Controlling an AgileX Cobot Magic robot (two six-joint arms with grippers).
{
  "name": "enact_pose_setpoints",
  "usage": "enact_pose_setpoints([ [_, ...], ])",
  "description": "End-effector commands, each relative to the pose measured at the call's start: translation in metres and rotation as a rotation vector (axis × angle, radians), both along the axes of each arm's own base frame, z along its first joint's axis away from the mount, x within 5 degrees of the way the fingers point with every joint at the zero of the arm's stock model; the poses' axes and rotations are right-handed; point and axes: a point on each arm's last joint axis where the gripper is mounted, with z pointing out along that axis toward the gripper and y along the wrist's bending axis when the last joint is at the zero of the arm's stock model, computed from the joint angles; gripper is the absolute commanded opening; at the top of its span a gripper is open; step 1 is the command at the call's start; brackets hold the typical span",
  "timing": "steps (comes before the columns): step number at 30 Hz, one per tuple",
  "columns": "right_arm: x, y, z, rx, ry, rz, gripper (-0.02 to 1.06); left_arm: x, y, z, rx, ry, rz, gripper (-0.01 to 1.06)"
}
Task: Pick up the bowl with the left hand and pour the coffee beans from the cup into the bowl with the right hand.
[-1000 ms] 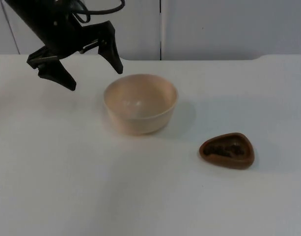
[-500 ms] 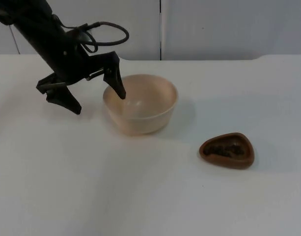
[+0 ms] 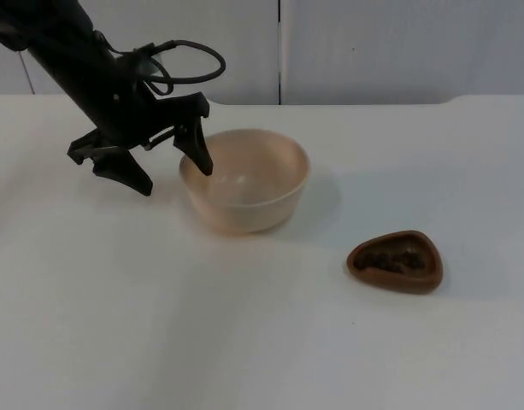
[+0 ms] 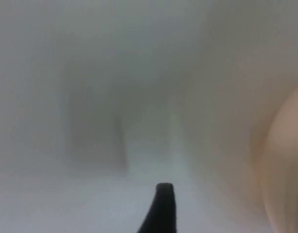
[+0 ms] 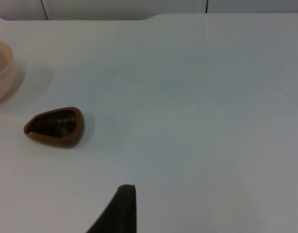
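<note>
Coffee beans are spread across the cup's bottom and into its corners, so a few of them should stay behind when I pour them into the bowl.
A cream bowl stands upright on the white table, left of centre. My left gripper is open at the bowl's left rim: one fingertip lies over the rim's inner left side, the other stands outside on the left. The left wrist view shows the bowl's pale wall close beside a black fingertip. A brown, rounded-triangular cup with dark coffee beans sits to the bowl's right; the right wrist view has that cup and the bowl's edge far ahead of a black fingertip.
The grey partition wall closes off the table at the back. Bare white table top stretches in front of the bowl and cup.
My left gripper has come down and to the right from above the table's back left until its fingers straddle the bowl's left rim. The bowl and cup have not moved.
</note>
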Motion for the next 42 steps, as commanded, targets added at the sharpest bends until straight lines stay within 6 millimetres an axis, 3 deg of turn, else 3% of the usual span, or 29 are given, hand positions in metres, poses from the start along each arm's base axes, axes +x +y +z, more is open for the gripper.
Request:
enact_pose_setpoints([
  [1, 0.000, 0.000, 0.000, -0.003, -0.005, -0.008, 1.05, 0.001, -0.001, 0.002, -0.019, -0.006, 0.004, 0.70],
  [7, 0.000, 0.000, 0.000, -0.006, -0.005, -0.010, 1.05, 0.001, -0.002, 0.003, -0.028, 0.004, 0.004, 0.51],
  [11, 0.000, 0.000, 0.000, -0.006, -0.005, -0.010, 1.05, -0.001, -0.003, 0.004, -0.050, 0.019, 0.008, 0.28],
  [12, 0.000, 0.000, 0.000, -0.006, -0.005, -0.010, 1.05, -0.001, -0.003, 0.004, -0.050, 0.019, 0.008, 0.28],
  [15, 0.000, -0.001, 0.000, -0.007, -0.005, -0.011, 1.05, -0.001, -0.004, 0.005, -0.063, 0.029, 0.010, 0.06],
  [17, 0.000, -0.001, 0.000, -0.009, -0.005, -0.012, 1.05, -0.002, -0.005, 0.005, -0.065, 0.031, 0.010, 0.00],
  [28, 0.000, -0.002, 0.000, -0.019, -0.005, -0.023, 1.05, -0.007, -0.010, 0.016, -0.079, 0.072, 0.015, 0.00],
  [31, 0.000, -0.002, 0.000, -0.019, -0.005, -0.023, 1.05, -0.010, -0.013, 0.032, -0.034, 0.044, 0.006, 0.00],
  [35, 0.000, -0.002, 0.000, -0.019, -0.005, -0.023, 1.05, -0.019, -0.022, 0.071, 0.055, -0.024, 0.004, 0.00],
  [42, 0.000, -0.002, 0.000, -0.019, -0.005, -0.023, 1.05, -0.037, -0.039, 0.105, 0.108, -0.065, -0.071, 0.00],
])
